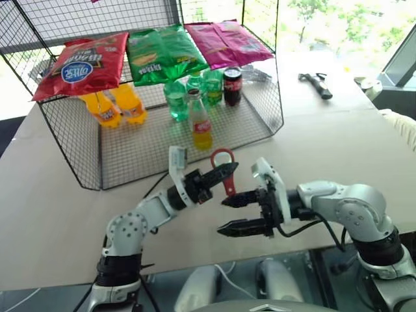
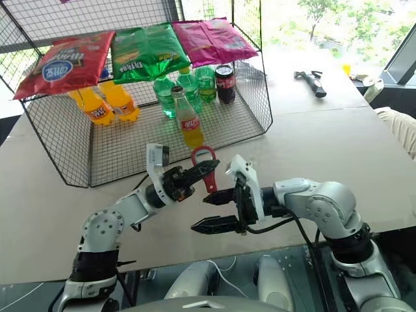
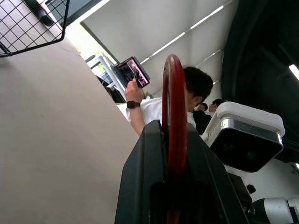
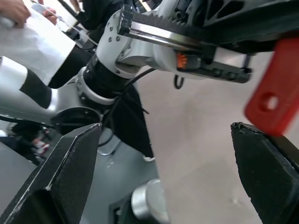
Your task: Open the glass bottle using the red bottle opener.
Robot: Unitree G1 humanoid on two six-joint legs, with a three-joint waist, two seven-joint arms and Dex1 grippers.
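The glass bottle's neck is clear above the yellow drink, so the drink should stay down in the bottle when I pry with the red bottle opener.
The glass bottle, with yellow drink and a red label, stands upright at the front of the wire basket. Nearer to me, above the table's front edge, my left gripper is shut on the red bottle opener, ring end up and handle hanging down. The left wrist view has the ring rising edge-on between the black fingers. My right gripper is open just below and to the right, pointing left. In the right wrist view the handle's end hangs above one of the spread fingers.
Green plastic bottles, orange plastic bottles and a dark cola bottle stand in the basket, with snack bags on its top. A black tool lies at the far right. A person holds a tablet beyond the table.
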